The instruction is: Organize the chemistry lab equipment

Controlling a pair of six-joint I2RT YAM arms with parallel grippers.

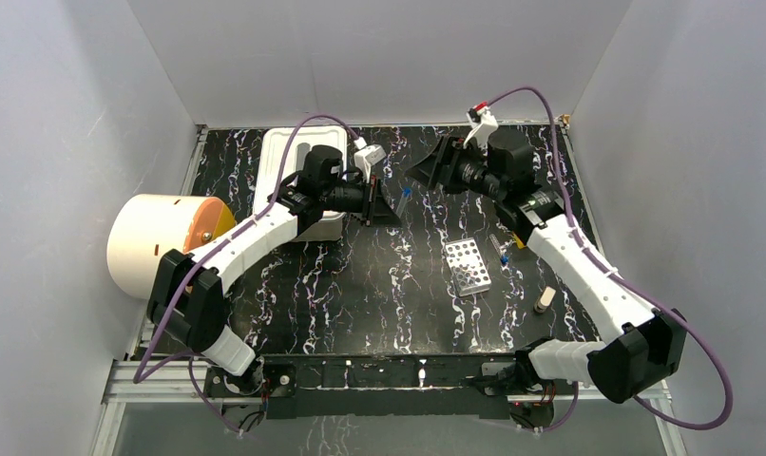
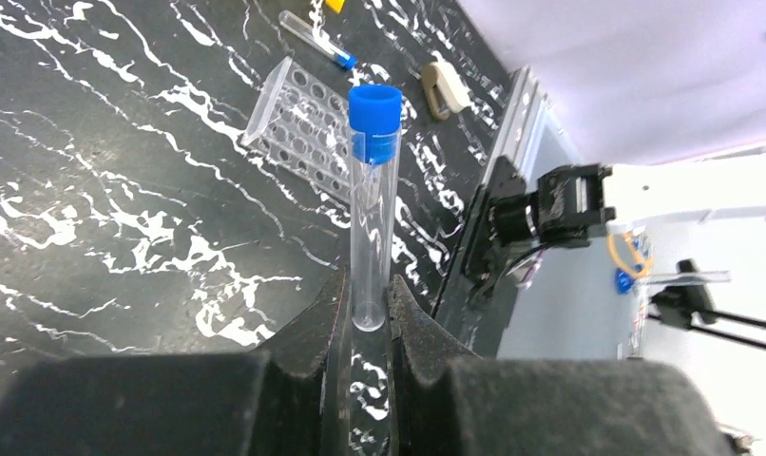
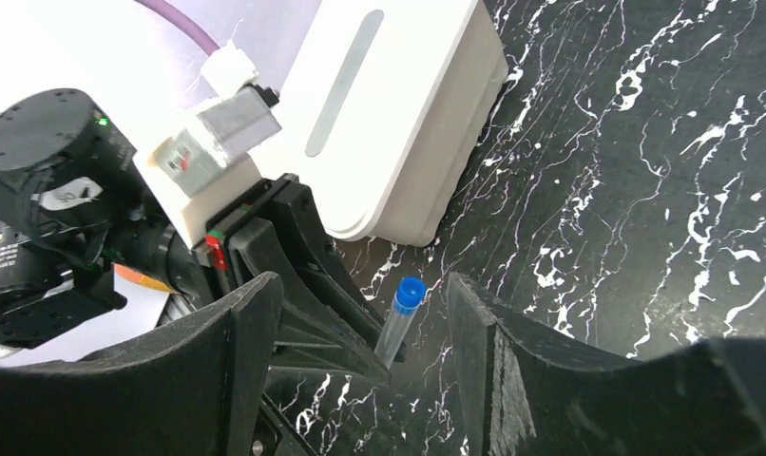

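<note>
The vial is held in my left gripper by the bottom end (image 2: 368, 316) that must go into the rack, so my right gripper should grip its blue cap (image 1: 407, 191).
A clear blue-capped vial (image 2: 373, 209) stands up out of my left gripper (image 2: 368, 304), which is shut on its round bottom end. In the top view this vial (image 1: 405, 195) is held above the table's middle back, between the two arms. My right gripper (image 3: 362, 285) is open, its fingers standing wide on either side of the vial's blue cap (image 3: 410, 291) without touching it. The silver perforated rack (image 1: 468, 266) lies on the table right of centre, with a second blue-capped vial (image 1: 498, 249) lying beside it.
A white lidded box (image 1: 303, 166) sits at the back left, close behind my left gripper. A big cream cylinder (image 1: 156, 242) lies at the left edge. A small cream item (image 1: 545, 300) rests on the table to the right of the rack.
</note>
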